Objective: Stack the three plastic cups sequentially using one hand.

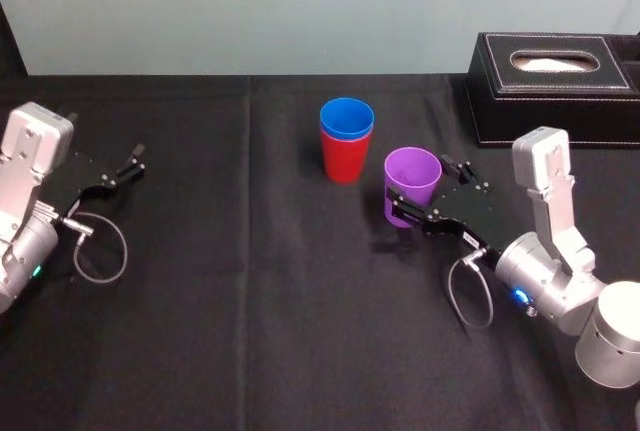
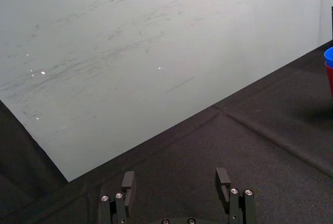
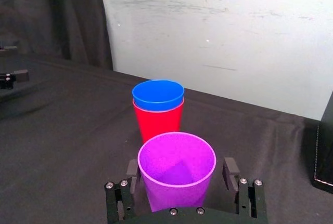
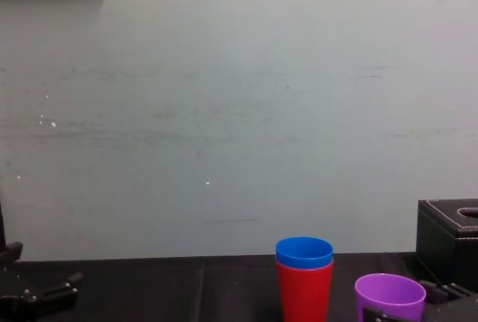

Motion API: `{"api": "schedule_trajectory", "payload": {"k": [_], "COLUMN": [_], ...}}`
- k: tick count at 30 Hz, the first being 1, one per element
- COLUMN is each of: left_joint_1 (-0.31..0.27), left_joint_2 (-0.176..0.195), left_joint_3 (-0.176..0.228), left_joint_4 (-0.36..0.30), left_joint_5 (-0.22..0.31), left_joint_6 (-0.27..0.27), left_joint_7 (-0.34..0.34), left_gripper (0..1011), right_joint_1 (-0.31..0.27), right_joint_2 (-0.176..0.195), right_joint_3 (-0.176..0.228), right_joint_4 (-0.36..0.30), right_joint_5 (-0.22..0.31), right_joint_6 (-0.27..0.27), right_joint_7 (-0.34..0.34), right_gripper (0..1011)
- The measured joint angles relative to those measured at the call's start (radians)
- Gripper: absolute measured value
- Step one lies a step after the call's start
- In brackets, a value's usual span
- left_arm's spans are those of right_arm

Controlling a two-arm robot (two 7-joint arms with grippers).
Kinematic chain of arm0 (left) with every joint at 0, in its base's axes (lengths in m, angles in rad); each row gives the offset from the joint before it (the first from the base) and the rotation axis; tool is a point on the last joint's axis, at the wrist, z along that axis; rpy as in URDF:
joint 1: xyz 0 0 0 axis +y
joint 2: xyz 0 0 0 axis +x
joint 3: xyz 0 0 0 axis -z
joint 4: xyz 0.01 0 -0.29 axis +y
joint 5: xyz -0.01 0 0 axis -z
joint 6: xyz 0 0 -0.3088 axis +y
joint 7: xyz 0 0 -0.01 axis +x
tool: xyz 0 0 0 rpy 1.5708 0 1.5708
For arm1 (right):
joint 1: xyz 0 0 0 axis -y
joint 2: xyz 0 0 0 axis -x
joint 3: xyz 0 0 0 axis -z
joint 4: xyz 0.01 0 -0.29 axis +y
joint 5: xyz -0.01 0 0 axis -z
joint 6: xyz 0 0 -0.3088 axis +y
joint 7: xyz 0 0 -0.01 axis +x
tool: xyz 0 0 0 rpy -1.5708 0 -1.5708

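Note:
My gripper will lower the purple cup (image 4: pixel 390 297) into the blue cup. The purple cup should go down nearly to its rim, because the blue cup shows just a band (image 4: pixel 305 262).
A blue cup (image 1: pixel 347 118) is nested in a red cup (image 1: pixel 345 163) standing upright at the middle of the black table; the same stacked pair appears as blue cup (image 3: pixel 157 94) in red cup (image 3: pixel 156 122). Just right and nearer stands the purple cup (image 1: pixel 412 176), upright and empty. My right gripper (image 1: pixel 425 191) is open with one finger on each side of the purple cup (image 3: pixel 177 167), a small gap showing at both fingers (image 3: pixel 229 169). My left gripper (image 1: pixel 133 161) rests open at the far left, nothing between its jaws.
A black stitched tissue box (image 1: pixel 555 86) stands at the back right, close behind the right arm. A pale wall runs behind the table. Bare black cloth (image 1: pixel 220 281) spreads between the left arm and the cups.

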Motion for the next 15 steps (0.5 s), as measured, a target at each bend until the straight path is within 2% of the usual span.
{"api": "schedule_trajectory", "payload": {"k": [15], "left_joint_1": [0.000], "left_joint_2": [0.000], "left_joint_3": [0.000], "left_joint_4": [0.000], "left_joint_5": [0.000], "left_joint_6": [0.000], "left_joint_7": [0.000], "left_gripper": [1005], "right_joint_1": [0.033], "right_joint_2": [-0.026], "right_joint_3": [-0.011], "right_joint_4": [0.035], "right_joint_5": [-0.004], "right_joint_6": [-0.006], "right_joint_7": [0.003], "right_gripper": [1000]}}
